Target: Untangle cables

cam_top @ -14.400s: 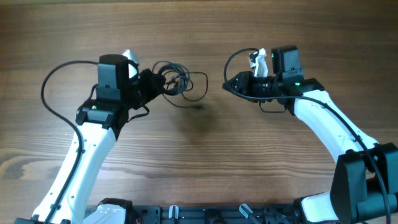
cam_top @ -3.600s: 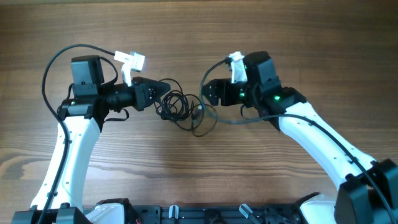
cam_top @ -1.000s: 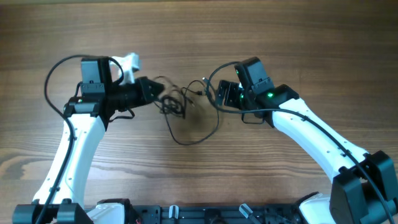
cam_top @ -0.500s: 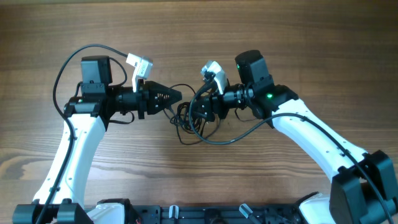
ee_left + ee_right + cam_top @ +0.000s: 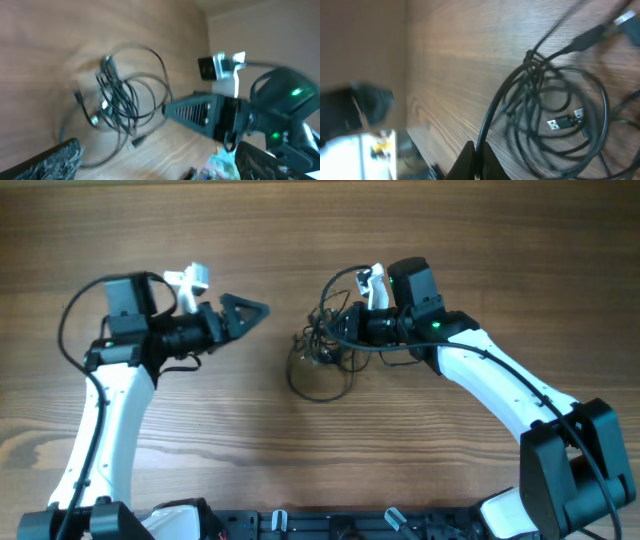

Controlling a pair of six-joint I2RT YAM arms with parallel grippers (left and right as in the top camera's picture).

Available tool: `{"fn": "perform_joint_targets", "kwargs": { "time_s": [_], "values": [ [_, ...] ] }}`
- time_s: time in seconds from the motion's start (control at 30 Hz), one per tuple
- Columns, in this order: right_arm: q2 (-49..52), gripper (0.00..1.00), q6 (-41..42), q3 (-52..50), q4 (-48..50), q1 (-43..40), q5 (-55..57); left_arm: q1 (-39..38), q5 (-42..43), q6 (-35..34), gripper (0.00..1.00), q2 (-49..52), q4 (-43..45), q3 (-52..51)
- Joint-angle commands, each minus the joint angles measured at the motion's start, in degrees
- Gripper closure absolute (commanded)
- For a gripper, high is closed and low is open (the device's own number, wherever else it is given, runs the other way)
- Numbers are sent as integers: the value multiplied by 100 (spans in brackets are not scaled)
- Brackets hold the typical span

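The piece of cable in the robot's right gripper runs into a tangle (image 5: 328, 348) that lies unheld, so the left gripper should hold the tangle's coils (image 5: 309, 340) while the right gripper opens for another piece.
The cables (image 5: 320, 360) lie as a tangle of thin dark cords at mid-table, one loop trailing toward the front; small plugs show among the coils (image 5: 116, 102) (image 5: 555, 107). My right gripper (image 5: 331, 333) is at the tangle's right edge, shut on one cable strand that runs up from between its fingers (image 5: 476, 159). My left gripper (image 5: 250, 314) is well to the left of the tangle, apart from it, open with nothing between its fingers (image 5: 52, 159). In the left wrist view the right gripper (image 5: 197, 114) reaches in from the right.
Bare wooden table (image 5: 320, 460) surrounds the tangle. Thicker black arm cables loop over each arm (image 5: 75, 305) (image 5: 345, 278). The arm bases and a black rail (image 5: 320, 525) run along the front edge.
My left gripper has opened and pulled back to the left, away from the tangle. My right gripper has shut on a cable strand and drawn the tangle to the right.
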Motion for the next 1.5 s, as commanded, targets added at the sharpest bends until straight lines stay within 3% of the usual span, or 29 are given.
{"fn": "perform_joint_targets", "kwargs": {
  "time_s": [0.0, 0.03, 0.07, 0.17, 0.27, 0.3, 0.37, 0.4, 0.47, 0.53, 0.63, 0.7, 0.77, 0.83, 0.9, 1.03, 1.17, 1.27, 1.4, 1.47],
  "values": [
    [46, 96, 975, -50, 214, 17, 234, -629, -1178, -317, 0, 2, -256, 15],
    [46, 96, 927, -50, 210, 15, 284, -861, -2186, -798, 0, 20, -466, 15],
    [46, 96, 929, -50, 181, 15, 345, -957, -2594, -1099, 0, 33, -551, 15],
    [46, 71, 929, -50, -243, 15, 901, -1355, -3265, -1786, 0, 195, -573, 15],
    [46, 3, 743, -50, -551, -229, 1808, -1497, -3300, -2076, 0, 431, -385, 15],
    [46, 0, 581, -50, -675, -356, 2048, -1502, -3307, -2109, 0, 498, -385, 15],
    [46, 0, 66, -48, -1217, -680, 2485, -1502, -3307, -2225, 2, 640, -385, 15],
    [46, 0, -284, -48, -1392, -776, 2485, -1508, -3305, -2396, 9, 710, -382, 15],
    [44, 0, -824, -46, -1755, -984, 2483, -1589, -3307, -2750, 30, 887, -258, 15],
    [44, 0, -833, -46, -2096, -1121, 2479, -1777, -3305, -2879, 43, 1099, 184, 15],
    [44, 0, -826, -46, -2249, -1117, 2393, -2061, -3307, -3141, 48, 1449, 1110, 15],
    [44, 1, -809, -46, -2251, -1117, 2304, -2218, -3307, -3486, 45, 1790, 1659, 15],
    [46, 0, -811, -46, -2253, -1117, 2304, -2345, -3311, -3609, 43, 2223, 1832, 15],
    [46, 0, -809, -46, -2256, -1117, 2282, -2376, -3311, -3606, 47, 2610, 1827, 15],
    [46, 0, -1043, -46, -2256, -1117, 1853, -2363, -3547, -3602, 95, 2811, 1836, 17],
    [-127, 0, -2004, -44, -2623, -1117, 717, -1910, -3036, -3508, 96, 2022, 1840, 83],
    [-608, 0, -2824, -44, -2542, -1108, -1045, -1541, -2999, -2264, 96, 417, 1484, 83],
    [-750, 4, -2688, -44, -1491, -813, -1928, -1547, -3001, -1373, 96, -363, 1097, 83],
    [-748, 27, -1849, -44, -138, -61, -1523, -1547, -3064, -59, 96, -564, 944, 83],
    [-745, 29, -1279, -44, 20, 363, 122, -1547, -3088, 339, 96, -503, 944, 83]
  ]
}}
